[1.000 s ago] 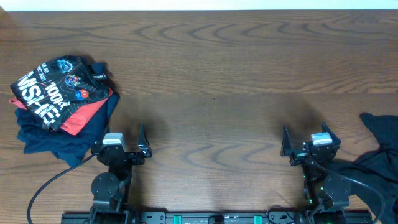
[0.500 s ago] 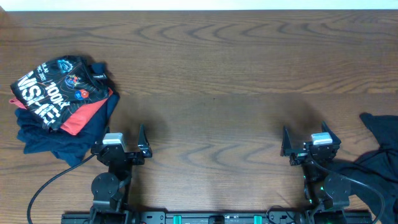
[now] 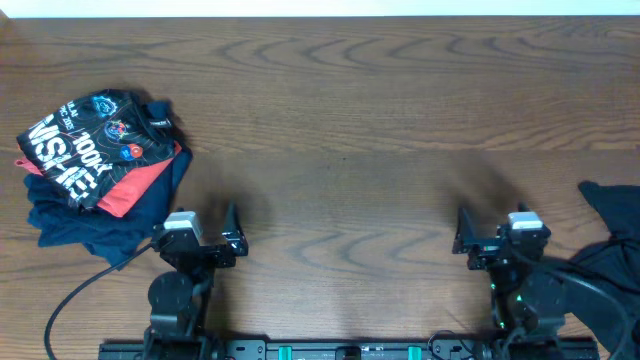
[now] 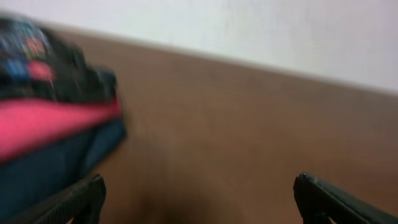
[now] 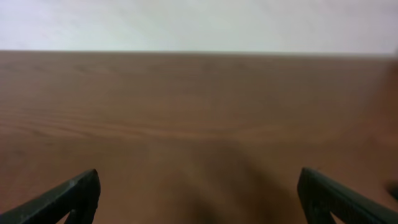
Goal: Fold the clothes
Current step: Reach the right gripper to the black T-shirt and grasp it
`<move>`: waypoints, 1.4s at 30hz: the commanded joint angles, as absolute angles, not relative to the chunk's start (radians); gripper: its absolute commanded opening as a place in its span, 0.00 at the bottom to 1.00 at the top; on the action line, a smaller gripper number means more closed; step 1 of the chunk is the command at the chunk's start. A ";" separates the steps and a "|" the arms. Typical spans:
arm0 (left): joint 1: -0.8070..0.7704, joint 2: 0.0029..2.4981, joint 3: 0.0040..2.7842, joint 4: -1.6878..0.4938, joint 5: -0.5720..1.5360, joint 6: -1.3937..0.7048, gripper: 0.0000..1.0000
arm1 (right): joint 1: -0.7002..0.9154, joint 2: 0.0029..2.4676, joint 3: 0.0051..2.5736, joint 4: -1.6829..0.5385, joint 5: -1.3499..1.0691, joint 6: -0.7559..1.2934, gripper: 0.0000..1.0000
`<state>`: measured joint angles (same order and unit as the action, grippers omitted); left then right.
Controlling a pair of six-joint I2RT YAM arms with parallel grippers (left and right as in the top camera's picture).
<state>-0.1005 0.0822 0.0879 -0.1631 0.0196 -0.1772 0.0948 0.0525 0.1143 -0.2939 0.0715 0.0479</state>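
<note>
The black polo shirt (image 3: pixel 612 245) is crumpled at the edge of the table, too far away for my left gripper, so my right gripper should first pull it to the middle (image 3: pixel 400 190).
The black polo shirt (image 3: pixel 612 240) lies crumpled at the table's right edge, partly out of view, just right of my right gripper (image 3: pixel 497 222). The right gripper is open and empty near the front edge; in the right wrist view its fingertips (image 5: pixel 198 193) frame bare wood. My left gripper (image 3: pixel 200 217) is open and empty near the front left; in the left wrist view its fingertips (image 4: pixel 199 196) frame bare wood.
A pile of folded garments (image 3: pixel 95 160) sits at the left: a black printed tee on top of red and navy pieces, also blurred in the left wrist view (image 4: pixel 50 124). The wooden table (image 3: pixel 340 130) spreads between the arms. A cable runs at the front left.
Both arms have shifted slightly; the left wrist view is blurred by motion. The shirt and the pile have not moved.
</note>
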 commanded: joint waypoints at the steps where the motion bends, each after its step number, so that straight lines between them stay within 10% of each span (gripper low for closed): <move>1: -0.096 0.183 0.213 -0.234 0.084 -0.201 0.98 | 0.091 0.131 0.238 -0.382 0.180 0.143 0.99; 16: -0.096 0.846 0.721 -0.671 0.095 -0.200 0.98 | 0.056 0.888 0.636 -0.696 0.078 0.249 0.99; 22: -0.096 0.915 0.721 -0.688 0.098 -0.201 0.98 | -0.022 1.063 0.620 -0.819 0.419 0.703 0.99; 32: -0.096 0.920 0.721 -0.688 0.097 -0.200 0.98 | -0.170 1.343 0.588 -0.757 0.392 0.721 0.99; 35: -0.096 0.920 0.721 -0.688 0.097 -0.200 0.98 | -0.172 1.401 0.585 -0.736 0.387 0.722 0.72; 38: -0.096 0.920 0.721 -0.687 0.097 -0.200 0.98 | -0.172 1.448 0.585 -0.721 0.351 0.721 0.23; 42: -0.096 0.920 0.721 -0.676 0.097 -0.200 0.98 | -0.171 1.464 0.585 -0.659 0.231 0.687 0.01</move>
<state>-0.0998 0.9203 0.7017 -0.6819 0.0982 -0.1879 -0.1627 1.4483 0.5938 -0.7010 0.3477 0.6991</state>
